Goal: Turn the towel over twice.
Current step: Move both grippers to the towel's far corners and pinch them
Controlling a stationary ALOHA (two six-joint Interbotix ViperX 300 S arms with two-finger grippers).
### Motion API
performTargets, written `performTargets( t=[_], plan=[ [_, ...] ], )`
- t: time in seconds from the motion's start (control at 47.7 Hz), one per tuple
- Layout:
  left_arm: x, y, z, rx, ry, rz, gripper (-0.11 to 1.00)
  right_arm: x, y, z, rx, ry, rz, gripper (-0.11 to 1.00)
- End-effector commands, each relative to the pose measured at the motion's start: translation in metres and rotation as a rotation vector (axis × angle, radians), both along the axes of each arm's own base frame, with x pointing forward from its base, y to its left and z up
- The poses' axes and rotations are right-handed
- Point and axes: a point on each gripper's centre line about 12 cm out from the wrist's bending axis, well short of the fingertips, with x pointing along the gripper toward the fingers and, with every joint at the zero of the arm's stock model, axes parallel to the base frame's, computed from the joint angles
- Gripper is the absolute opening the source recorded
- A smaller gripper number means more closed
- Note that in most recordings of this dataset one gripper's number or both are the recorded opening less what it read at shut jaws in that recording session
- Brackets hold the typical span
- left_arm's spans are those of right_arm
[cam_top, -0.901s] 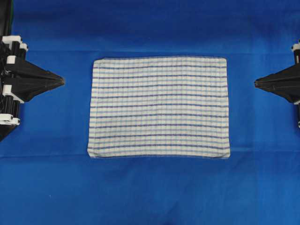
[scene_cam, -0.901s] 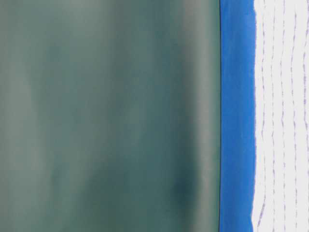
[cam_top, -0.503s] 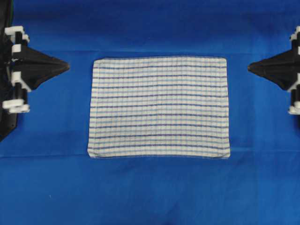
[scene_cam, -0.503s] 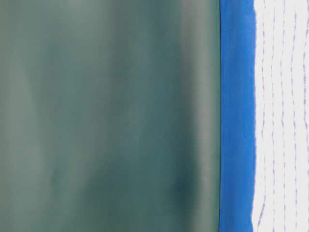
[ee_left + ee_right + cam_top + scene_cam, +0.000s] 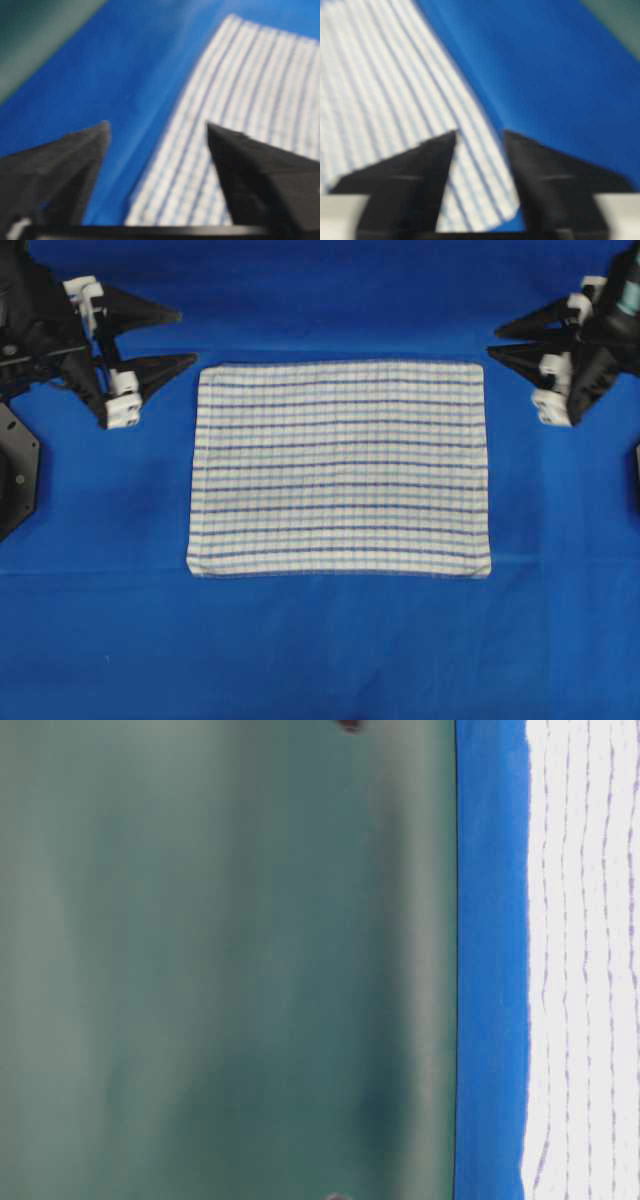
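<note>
I expect the towel to drag its near edge (image 5: 340, 571) along, still spread out, when I pull the far corners away, because the towel lies loose and flat (image 5: 340, 468).
The towel (image 5: 340, 470), white with thin blue stripes and faint checks, lies flat in the middle of the blue cloth (image 5: 320, 650). My left gripper (image 5: 187, 336) hovers just off its far left corner, open and empty. My right gripper (image 5: 493, 342) hovers just off the far right corner, also open and empty. In the left wrist view the towel (image 5: 240, 100) runs under the left gripper (image 5: 157, 125), its edge between the spread fingers. In the right wrist view the towel (image 5: 385, 90) has its corner between the fingers of the right gripper (image 5: 480, 133). The towel (image 5: 585, 960) lies flat in the table-level view too.
The blue cloth (image 5: 490, 960) covers the whole table around the towel. A dark green backdrop (image 5: 220, 960) stands behind the table. The left arm's black body (image 5: 20, 470) sits at the table's left edge.
Both grippers have moved toward the far side and inward to the towel's far corners, opening so their two fingers show apart. The towel has not moved.
</note>
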Motion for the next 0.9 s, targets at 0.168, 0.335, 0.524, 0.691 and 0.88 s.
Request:
performTargets(
  t=[0.168, 0.335, 0.524, 0.691, 0.88],
  plan=[
    [0.01, 0.028, -0.044, -0.032, 0.076, 0.086, 0.87, 0.016, -0.028, -0.05, 0.073, 0.171, -0.06, 0.58],
    [0.014, 0.039, -0.078, -0.071, 0.157, 0.111, 0.87, 0.02, -0.037, -0.075, 0.104, 0.238, -0.076, 0.57],
    [0.021, 0.044, -0.102, -0.096, 0.211, 0.116, 0.87, 0.02, -0.041, -0.096, 0.123, 0.277, -0.084, 0.57],
    [0.02, 0.045, -0.115, -0.114, 0.252, 0.12, 0.85, 0.02, -0.041, -0.104, 0.135, 0.298, -0.085, 0.57],
    [0.017, 0.044, -0.121, -0.123, 0.304, 0.111, 0.68, 0.02, -0.041, -0.104, 0.136, 0.298, -0.086, 0.53]
  ],
)
